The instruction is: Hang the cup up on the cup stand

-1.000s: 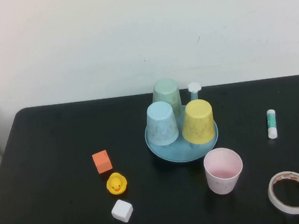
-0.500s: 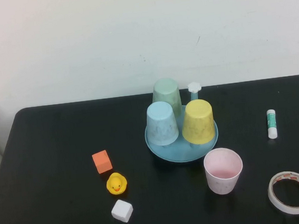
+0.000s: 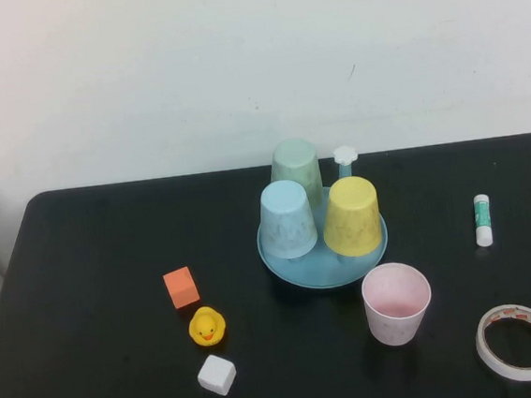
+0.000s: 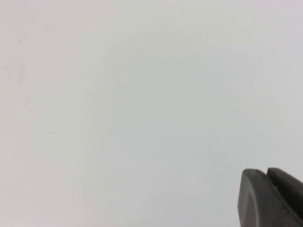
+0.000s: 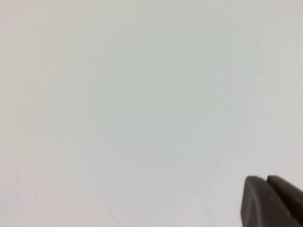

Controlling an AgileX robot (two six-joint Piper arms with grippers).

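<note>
My right gripper should take the cup's rim point(image 3: 428, 289) and pass the cup to my left gripper, because the pale pink cup stands with its opening up point(image 3: 397, 292) and the peg needs it with its opening down.
The pale pink cup point(image 3: 397, 303) stands upright, mouth up, on the black table just in front of the cup stand point(image 3: 291, 264). The light blue stand carries three upturned cups: a light blue one point(image 3: 286, 219), a yellow one point(image 3: 353, 215) and a pale green one point(image 3: 296, 167). One peg with a white flower knob point(image 3: 345, 156) at the back is bare. Neither arm shows in the high view. My left gripper point(image 4: 267, 174) and right gripper point(image 5: 266, 179) each face a blank white wall, fingers pressed together, holding nothing.
An orange cube point(image 3: 181, 287), a yellow duck point(image 3: 206, 326) and a white cube point(image 3: 216, 374) lie left of the stand. A glue stick point(image 3: 482, 219) and a tape roll point(image 3: 517, 341) lie on the right.
</note>
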